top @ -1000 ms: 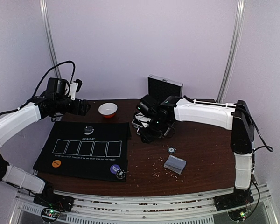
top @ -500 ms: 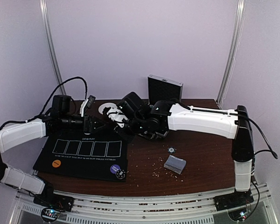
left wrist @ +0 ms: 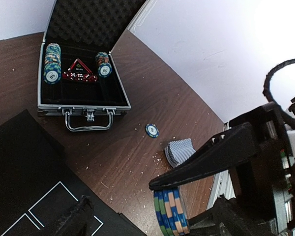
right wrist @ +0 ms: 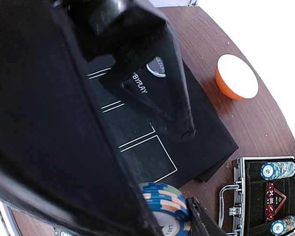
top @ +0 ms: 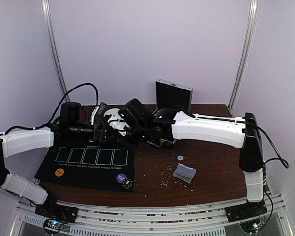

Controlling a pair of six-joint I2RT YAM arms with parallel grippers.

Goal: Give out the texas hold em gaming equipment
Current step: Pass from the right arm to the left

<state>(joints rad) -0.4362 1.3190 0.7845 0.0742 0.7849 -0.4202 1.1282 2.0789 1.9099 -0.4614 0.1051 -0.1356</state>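
The chip stack in my right gripper is off-center between my left gripper's fingers. Next, I line up the middle of my left gripper with the stack's lower rims before it takes the stack.
My right gripper is shut on a stack of blue, green and tan poker chips, gripped by the rims above the black mat's far right corner. In the top view it meets my left gripper. The left gripper is open and empty, and the held stack shows right in front of it. A grey-blue deck and a single chip lie on the table at right. Orange and purple discs and a striped chip lie on the mat.
An open metal case with two chip stacks and red dice stands behind the arms, its lid upright. The white bowl sits just behind the grippers. Crumbs are scattered over the brown table.
The right gripper has swung left from the case to the mat's far edge with the chip stack in it. The left gripper has swung right and lower to meet it.
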